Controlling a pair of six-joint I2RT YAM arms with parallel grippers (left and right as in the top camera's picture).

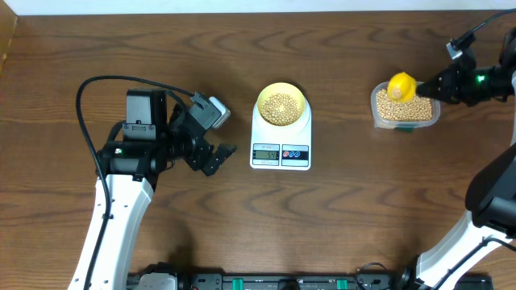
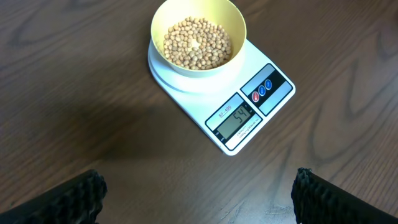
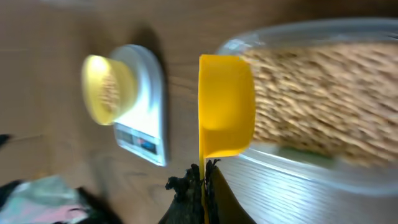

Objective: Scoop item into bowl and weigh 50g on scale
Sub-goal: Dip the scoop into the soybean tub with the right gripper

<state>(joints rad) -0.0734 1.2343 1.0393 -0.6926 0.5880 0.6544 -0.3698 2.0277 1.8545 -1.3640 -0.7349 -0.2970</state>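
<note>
The scale's display shows more than 50g, so my right gripper should leave the clear container and put the yellow scoop into the bowl's beans to take some out.
The pale yellow-green bowl stands on the white scale and holds a layer of tan beans. The scale's display reads 54. My left gripper is open just left of the scale, with only bare table between its fingers. My right gripper is shut on the handle of a yellow scoop. The scoop hangs over the left edge of a clear container full of beans.
The clear container sits to the right of the scale, with wooden tabletop between them. A black cable loops behind the left arm. The right wrist view is blurred; the bowl and scale show at its left.
</note>
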